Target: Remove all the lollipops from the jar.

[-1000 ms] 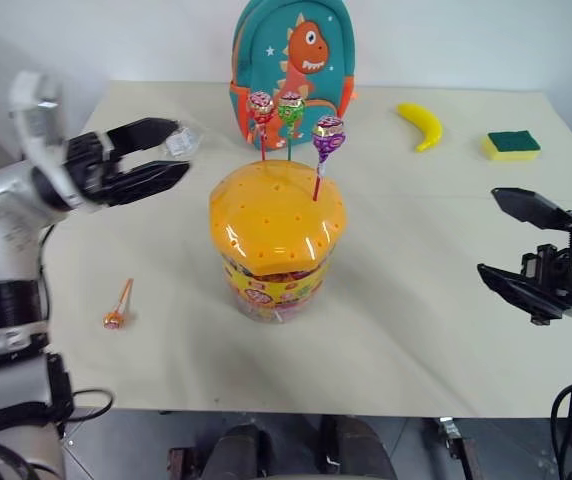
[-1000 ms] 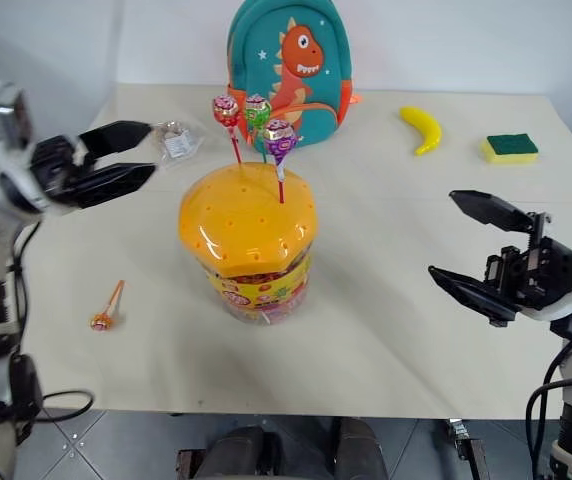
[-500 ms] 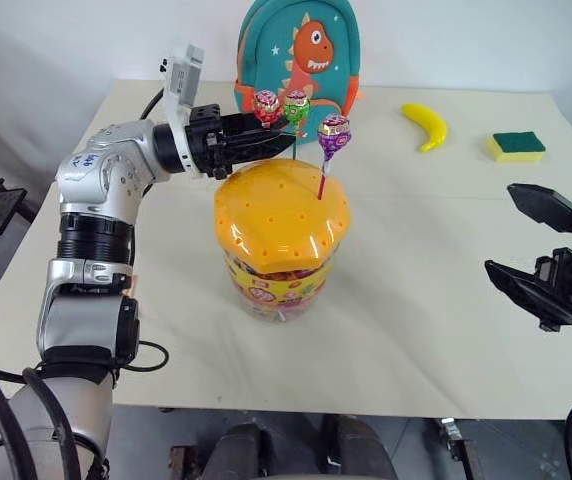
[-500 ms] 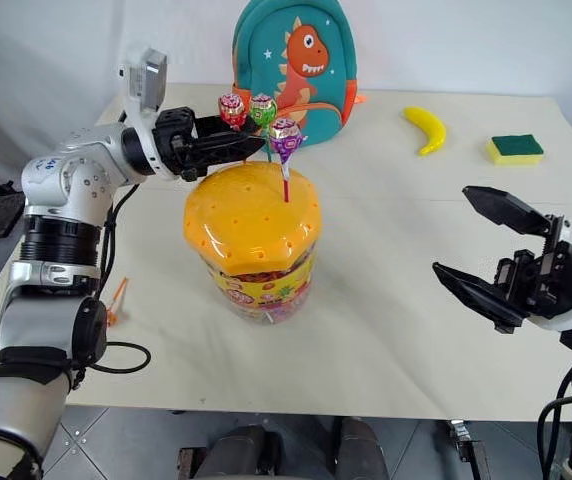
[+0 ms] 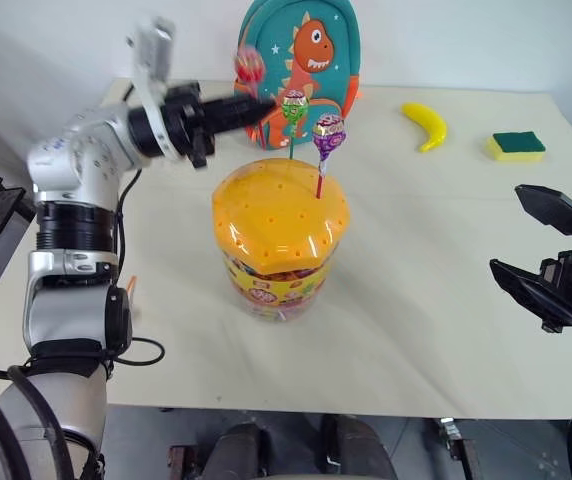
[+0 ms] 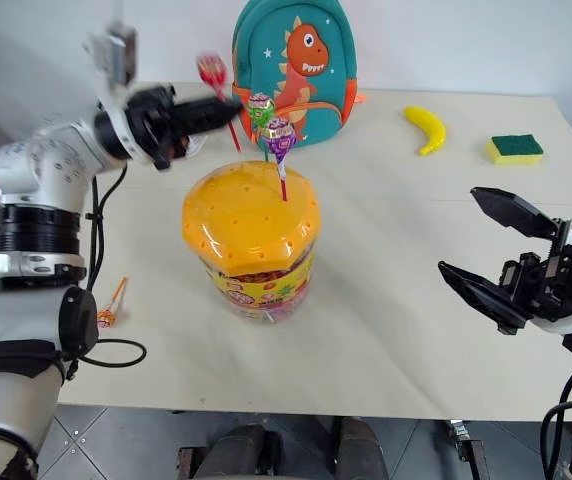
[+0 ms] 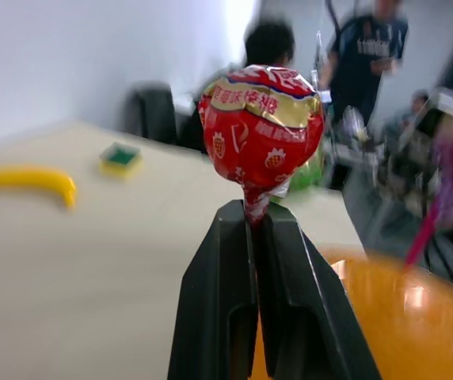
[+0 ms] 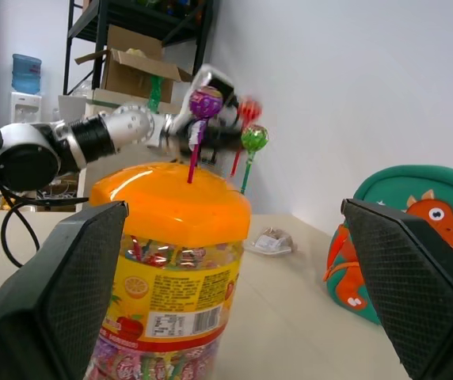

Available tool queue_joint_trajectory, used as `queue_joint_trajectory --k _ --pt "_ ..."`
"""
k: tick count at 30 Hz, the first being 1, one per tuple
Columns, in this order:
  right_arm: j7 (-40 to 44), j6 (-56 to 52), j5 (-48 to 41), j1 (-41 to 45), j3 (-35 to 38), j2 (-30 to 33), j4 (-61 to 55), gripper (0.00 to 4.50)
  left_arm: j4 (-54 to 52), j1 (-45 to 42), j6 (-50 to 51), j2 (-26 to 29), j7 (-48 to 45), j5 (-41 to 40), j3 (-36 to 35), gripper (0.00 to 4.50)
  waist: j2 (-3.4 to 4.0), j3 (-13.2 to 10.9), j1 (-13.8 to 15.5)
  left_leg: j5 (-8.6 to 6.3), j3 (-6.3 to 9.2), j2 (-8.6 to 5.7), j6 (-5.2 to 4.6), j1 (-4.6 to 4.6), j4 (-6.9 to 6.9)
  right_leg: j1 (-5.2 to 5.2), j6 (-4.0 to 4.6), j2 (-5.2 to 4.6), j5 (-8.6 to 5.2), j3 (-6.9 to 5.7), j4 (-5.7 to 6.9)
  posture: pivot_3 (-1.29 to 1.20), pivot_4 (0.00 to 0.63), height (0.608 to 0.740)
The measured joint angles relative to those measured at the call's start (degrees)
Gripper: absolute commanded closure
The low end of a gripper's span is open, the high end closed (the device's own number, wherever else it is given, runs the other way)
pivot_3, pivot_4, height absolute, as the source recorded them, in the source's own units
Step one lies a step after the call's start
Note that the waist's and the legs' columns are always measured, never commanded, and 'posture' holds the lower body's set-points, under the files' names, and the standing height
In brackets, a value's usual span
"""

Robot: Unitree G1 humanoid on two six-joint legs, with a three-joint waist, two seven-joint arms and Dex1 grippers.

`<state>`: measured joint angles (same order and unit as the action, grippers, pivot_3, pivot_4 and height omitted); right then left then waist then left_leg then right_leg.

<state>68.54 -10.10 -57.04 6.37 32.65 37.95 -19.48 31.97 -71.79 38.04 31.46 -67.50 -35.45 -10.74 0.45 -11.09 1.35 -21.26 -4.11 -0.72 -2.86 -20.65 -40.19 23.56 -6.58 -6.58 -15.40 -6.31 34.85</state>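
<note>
The red lollipop's stick [image 6: 235,139] is fully out of the jar's lid, so the robot's left gripper should keep going toward the orange lollipop [image 6: 109,308] and let go beside it.
The jar [image 5: 278,230] stands mid-table, a clear tub with an orange domed lid full of holes. A green lollipop [image 5: 293,105] and a purple lollipop [image 5: 327,130] stick up from the lid's far side. My left gripper [image 6: 228,108] hovers above and behind the lid, shut on the stick of a red lollipop [image 7: 260,131], which hangs clear of the lid. An orange lollipop [image 6: 101,318] lies on the table to the jar's left. My right gripper [image 6: 458,230] is open and holds nothing, well to the right of the jar.
A teal dinosaur backpack [image 5: 301,45] stands behind the jar. A banana [image 5: 421,125] and a green-and-yellow sponge [image 5: 513,145] lie at the back right. A crumpled clear wrapper [image 8: 270,241] rests on the table beyond the jar. The near table edge [image 5: 316,408] runs below the jar.
My left gripper reached in from the left, shut on the red lollipop's stick and lifted it up out of the lid. The right gripper kept still.
</note>
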Motion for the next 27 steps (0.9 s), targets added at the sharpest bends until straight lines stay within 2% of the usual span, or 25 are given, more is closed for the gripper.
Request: queue_joint_trajectory --k 2,6,10,13,16,18,23,24,27 --pt "0.2 0.1 0.1 0.9 -0.9 -0.2 0.7 0.00 0.1 -0.1 1.6 1.3 1.6 -2.4 -3.8 4.48 0.00 0.0 -0.2 0.00 0.00 0.01 0.00 0.02 0.00 0.00 0.00 0.00 0.00 0.01 0.02 0.00 0.150 0.740" --pt "0.9 0.2 0.5 2.7 -2.8 -1.0 2.2 0.00 0.9 7.5 3.7 13.2 4.6 -1.8 -8.7 4.48 0.04 0.0 -1.8 0.00 -0.01 0.04 0.12 0.27 0.22 0.01 0.09 0.08 -0.05 0.15 0.11 0.00 0.150 0.740" --pt "1.8 0.0 0.6 5.1 -5.5 -1.4 3.1 0.00 -2.4 27.8 5.0 26.2 7.3 6.4 -6.3 4.48 0.02 0.0 -2.4 -0.02 0.04 0.06 0.14 0.27 0.23 0.03 0.11 0.04 -0.06 0.19 0.12 0.00 0.150 0.740" --pt "3.4 -0.7 1.1 6.2 -7.6 -1.1 4.2 0.00 -7.0 44.6 6.6 33.4 8.1 10.4 -7.3 4.48 -0.26 -0.1 -2.3 -0.08 0.40 0.07 0.14 0.10 0.15 0.03 0.15 -0.21 -0.07 0.40 0.06 0.00 0.150 0.740" --pt "4.8 -1.5 2.0 7.9 -10.1 -0.7 5.8 0.00 -11.6 58.1 9.0 35.8 8.0 10.6 -14.2 4.48 -0.23 -0.1 -1.4 -0.17 0.53 0.02 0.09 0.09 0.15 -0.05 0.17 -0.58 -0.09 0.33 -0.06 0.00 0.150 0.740" --pt "6.0 -1.6 3.2 8.7 -11.4 -0.5 8.0 0.00 -12.8 65.7 10.1 35.3 8.1 10.6 -18.2 4.48 -0.13 -0.2 -1.1 -0.17 0.62 -0.07 0.08 0.08 0.18 -0.05 0.20 -0.72 -0.10 0.25 -0.04 0.00 0.150 0.740" --pt "5.4 -1.4 8.2 12.1 -14.3 -0.3 11.7 0.00 -16.8 73.1 11.7 30.9 10.7 10.2 -21.9 4.48 -0.12 -0.2 -0.7 -0.17 0.63 -0.12 0.08 0.07 0.18 -0.04 0.21 -0.83 -0.11 0.22 -0.02 0.00 0.150 0.740" --pt "5.5 -1.4 8.6 12.6 -14.4 -0.1 12.0 0.00 -17.9 73.6 12.3 30.4 11.6 10.0 -22.8 3.98 -0.11 -0.2 -0.7 -0.17 0.62 -0.12 0.09 0.07 0.19 -0.03 0.21 -0.83 -0.11 0.22 -0.03 0.00 0.150 0.740" --pt "5.8 -1.8 8.7 12.4 -14.4 0.0 12.1 0.00 -18.3 73.9 13.3 29.0 12.8 9.4 -23.7 3.17 -0.08 -0.2 -0.8 -0.18 0.61 -0.13 0.10 0.09 0.28 0.01 0.21 -0.82 -0.11 0.20 0.01 0.00 0.150 0.740"
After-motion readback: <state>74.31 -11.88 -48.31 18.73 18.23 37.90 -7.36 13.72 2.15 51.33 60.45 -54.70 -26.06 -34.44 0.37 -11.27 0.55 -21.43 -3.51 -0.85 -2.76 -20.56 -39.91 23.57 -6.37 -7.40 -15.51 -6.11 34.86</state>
